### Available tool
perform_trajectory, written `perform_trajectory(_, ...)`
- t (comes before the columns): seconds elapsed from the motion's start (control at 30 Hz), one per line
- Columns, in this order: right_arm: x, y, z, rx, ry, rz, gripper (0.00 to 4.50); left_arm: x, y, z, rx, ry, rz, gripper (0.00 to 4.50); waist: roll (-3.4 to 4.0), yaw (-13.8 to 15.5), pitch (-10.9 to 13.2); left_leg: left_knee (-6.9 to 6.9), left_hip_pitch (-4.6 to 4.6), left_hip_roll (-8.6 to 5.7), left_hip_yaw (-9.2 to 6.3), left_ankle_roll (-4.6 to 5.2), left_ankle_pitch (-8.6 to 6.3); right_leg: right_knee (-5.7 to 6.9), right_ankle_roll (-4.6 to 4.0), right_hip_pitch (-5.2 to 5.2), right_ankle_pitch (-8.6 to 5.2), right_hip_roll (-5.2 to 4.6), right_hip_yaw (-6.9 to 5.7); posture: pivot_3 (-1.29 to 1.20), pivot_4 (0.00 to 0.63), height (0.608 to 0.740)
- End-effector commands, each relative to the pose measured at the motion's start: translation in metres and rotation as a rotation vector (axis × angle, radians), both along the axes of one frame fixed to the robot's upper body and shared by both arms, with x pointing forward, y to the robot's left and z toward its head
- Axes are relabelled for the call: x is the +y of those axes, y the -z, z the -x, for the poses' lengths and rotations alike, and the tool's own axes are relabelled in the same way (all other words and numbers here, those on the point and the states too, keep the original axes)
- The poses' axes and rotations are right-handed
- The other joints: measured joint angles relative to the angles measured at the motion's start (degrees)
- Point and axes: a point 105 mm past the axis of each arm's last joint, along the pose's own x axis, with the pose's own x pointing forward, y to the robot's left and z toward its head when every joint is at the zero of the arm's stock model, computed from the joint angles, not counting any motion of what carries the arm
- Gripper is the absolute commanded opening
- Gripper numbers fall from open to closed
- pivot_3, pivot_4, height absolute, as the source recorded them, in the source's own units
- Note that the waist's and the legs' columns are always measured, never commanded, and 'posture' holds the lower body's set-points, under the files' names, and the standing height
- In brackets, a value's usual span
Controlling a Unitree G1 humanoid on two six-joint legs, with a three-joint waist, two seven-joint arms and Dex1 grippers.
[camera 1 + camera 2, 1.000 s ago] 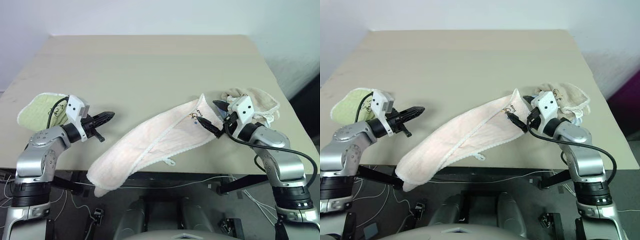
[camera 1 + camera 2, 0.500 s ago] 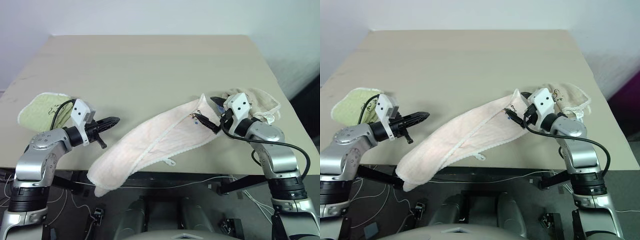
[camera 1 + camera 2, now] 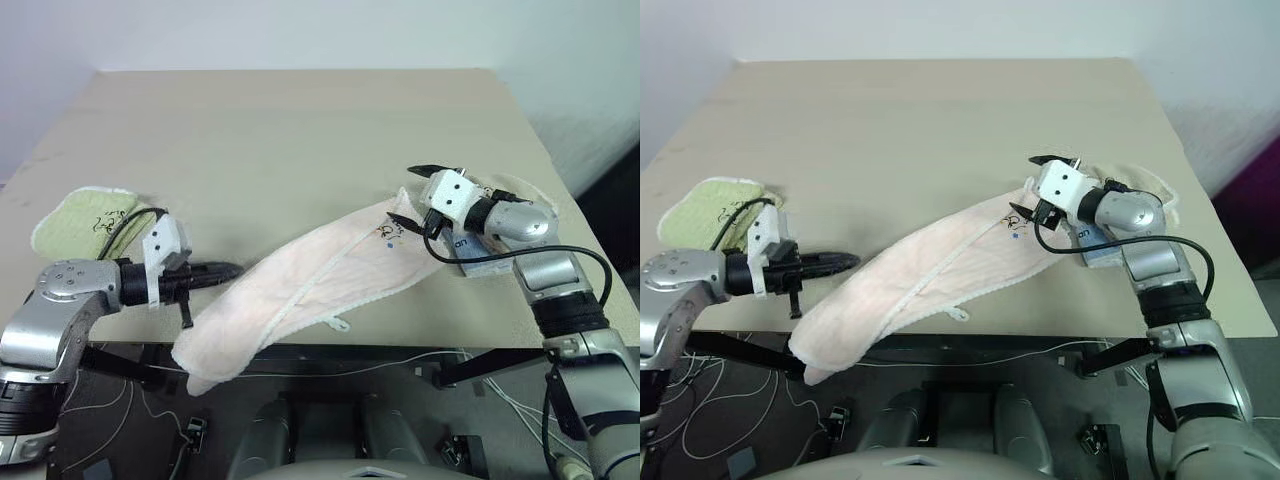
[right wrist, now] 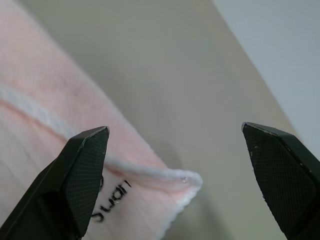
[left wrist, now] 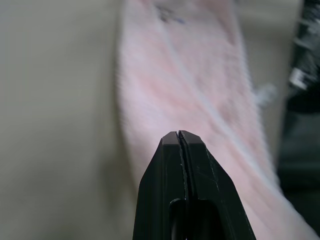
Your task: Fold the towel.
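Note:
The pale pink towel (image 3: 345, 267) should open out into a broad sheet when the robot lifts the towel's ends, because the towel is only loosely folded over, with a white hem (image 3: 308, 285) running lengthwise along the fold.
The pale pink towel (image 3: 320, 280) lies loosely folded lengthwise, running diagonally across the table (image 3: 300, 130). Its near left end hangs over the front edge. The far right corner carries dark embroidery (image 3: 388, 232), and a small loop tag (image 3: 340, 323) sticks out near the front edge. My right gripper (image 3: 412, 194) is open and empty just above that far corner, which lies between its fingertips (image 4: 85, 170) in the right wrist view. My left gripper (image 3: 235, 270) is shut and empty, lying level, its tip beside the towel's left edge (image 5: 190, 75).
A light green towel (image 3: 85, 215) lies at the table's left edge, behind my left arm. A beige towel (image 3: 530, 195) sits at the right edge, partly covered by my right forearm. Bare tabletop stretches across the far half.
My right gripper moved forward and rolled, so its open fingers now straddle the towel's far corner. My left gripper drew back toward the front edge and swung to point right at the towel.

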Motion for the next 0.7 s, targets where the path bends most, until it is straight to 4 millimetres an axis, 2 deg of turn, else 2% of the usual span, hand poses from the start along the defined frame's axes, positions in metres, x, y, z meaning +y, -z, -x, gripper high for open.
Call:
perform_trajectory(0.03, -0.001, -0.005, -0.006, -0.093, -0.06, 0.178, 4.48, -0.004, -0.008, 0.007, -0.034, 0.069, -0.036, 0.0, 0.0, 0.07, 0.0, 0.0, 0.0, 0.0, 0.0, 0.0, 0.0, -0.01, 0.0, 0.01, 0.0, 0.0, -0.01, 0.0, 0.15, 0.74)
perform_trajectory(0.23, 0.0, -0.001, -0.02, -0.176, -0.113, 0.398, 4.48, -0.01, -0.004, 0.017, -0.005, 0.143, -0.072, 0.0, 0.01, -0.04, 0.01, -0.04, 0.0, 0.01, 0.01, -0.02, 0.01, -0.01, -0.01, -0.02, 0.0, 0.03, 0.0, 0.0, 0.15, 0.74)
perform_trajectory(0.4, 0.003, 0.003, -0.029, -0.26, -0.118, 0.487, 4.48, -0.011, 0.003, 0.026, 0.026, 0.182, -0.106, 0.0, 0.01, -0.13, 0.01, -0.05, 0.0, 0.02, 0.01, -0.04, 0.02, -0.01, -0.01, -0.04, 0.0, 0.06, 0.01, 0.0, 0.15, 0.74)
perform_trajectory(0.53, 0.004, 0.008, -0.032, -0.284, -0.125, 0.518, 3.68, -0.007, 0.008, 0.032, 0.053, 0.205, -0.148, 0.0, 0.01, -0.14, 0.01, -0.06, 0.0, 0.02, 0.02, -0.05, 0.03, -0.01, -0.02, -0.04, -0.01, 0.14, 0.02, 0.0, 0.15, 0.74)
perform_trajectory(0.7, 0.005, 0.011, -0.035, -0.33, -0.125, 0.561, 2.04, -0.002, 0.009, 0.041, 0.085, 0.263, -0.204, 0.0, 0.03, -0.14, 0.02, -0.06, 0.0, 0.02, 0.02, -0.05, 0.03, -0.01, -0.02, -0.04, 0.0, 0.16, 0.02, 0.0, 0.15, 0.74)
